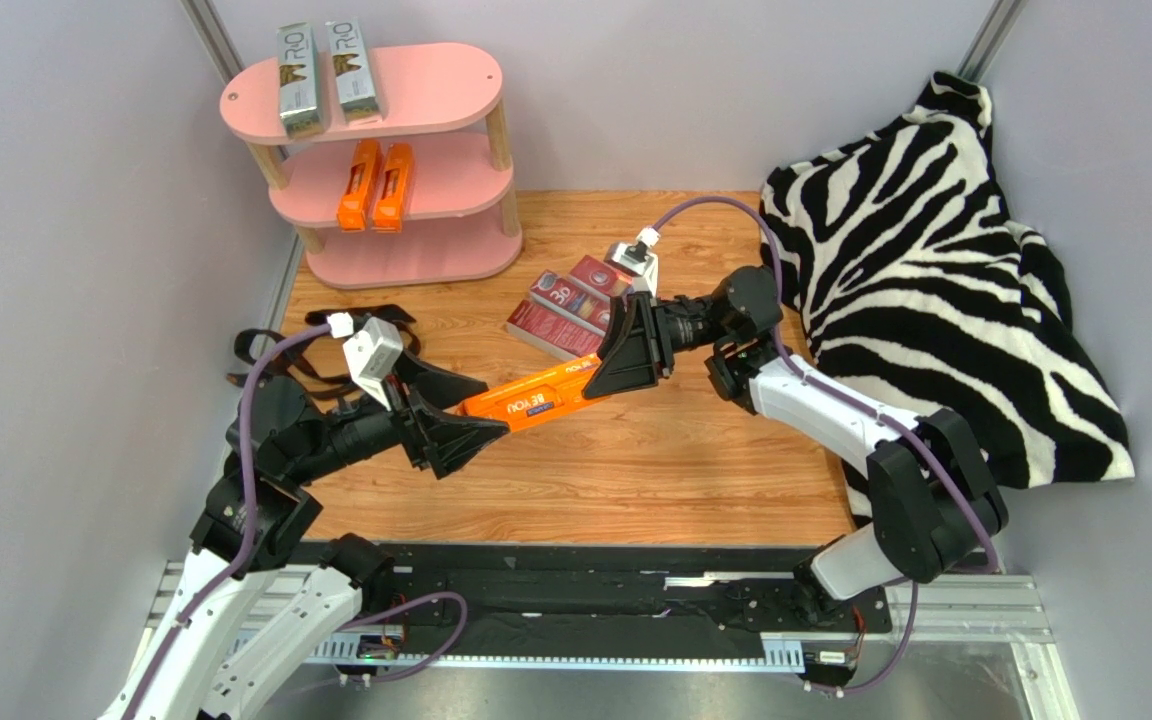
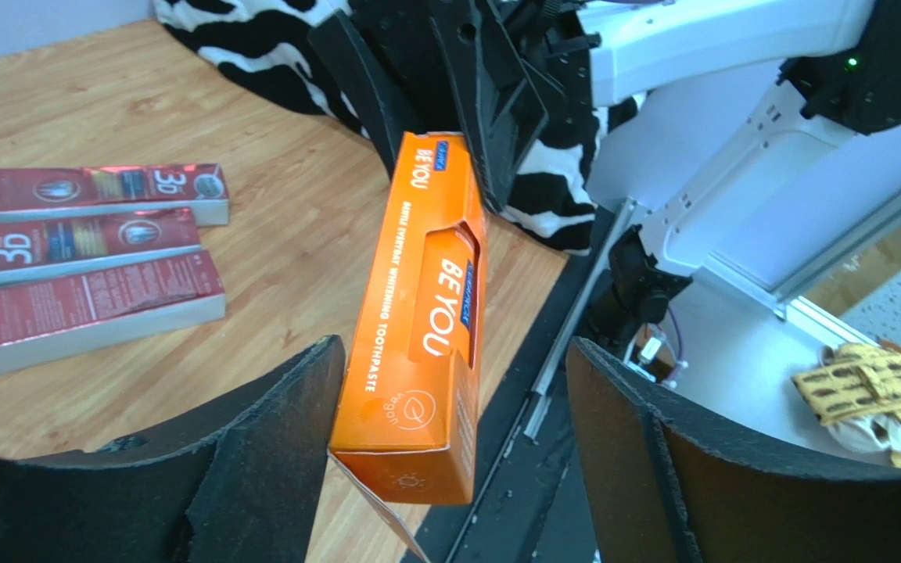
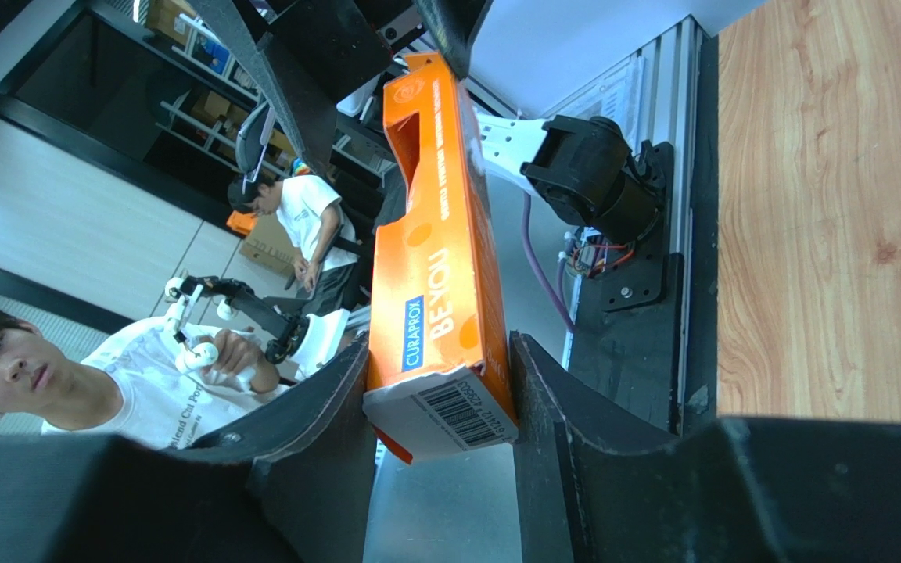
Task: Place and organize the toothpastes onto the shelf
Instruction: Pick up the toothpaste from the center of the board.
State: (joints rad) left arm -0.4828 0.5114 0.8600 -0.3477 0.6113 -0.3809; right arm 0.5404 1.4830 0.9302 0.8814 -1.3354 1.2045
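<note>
The orange carton's loose end [image 2: 347,441] rests against one finger of my left gripper. Next, I center that end [image 2: 408,463] between my left gripper's fingers and close them before my right gripper lets go.
An orange toothpaste carton [image 1: 537,396] hangs above the wooden table between my two arms. My right gripper [image 1: 600,372] is shut on its barcode end [image 3: 455,411]. My left gripper [image 2: 455,352] is open around the other end [image 2: 420,387]: one finger touches a corner, the other stands apart. The pink shelf [image 1: 440,248] is at the back left, with two silver-grey cartons [image 1: 324,72] on its top board and two orange ones [image 1: 376,185] on the middle board. Three dark red cartons [image 1: 567,300] lie side by side on the table.
A zebra-print cloth [image 1: 928,255] covers the table's right side. A black strap [image 1: 274,353] lies by my left arm. The black and metal base rail [image 1: 612,600] runs along the near edge. People [image 3: 21,364] show beyond the table in the right wrist view.
</note>
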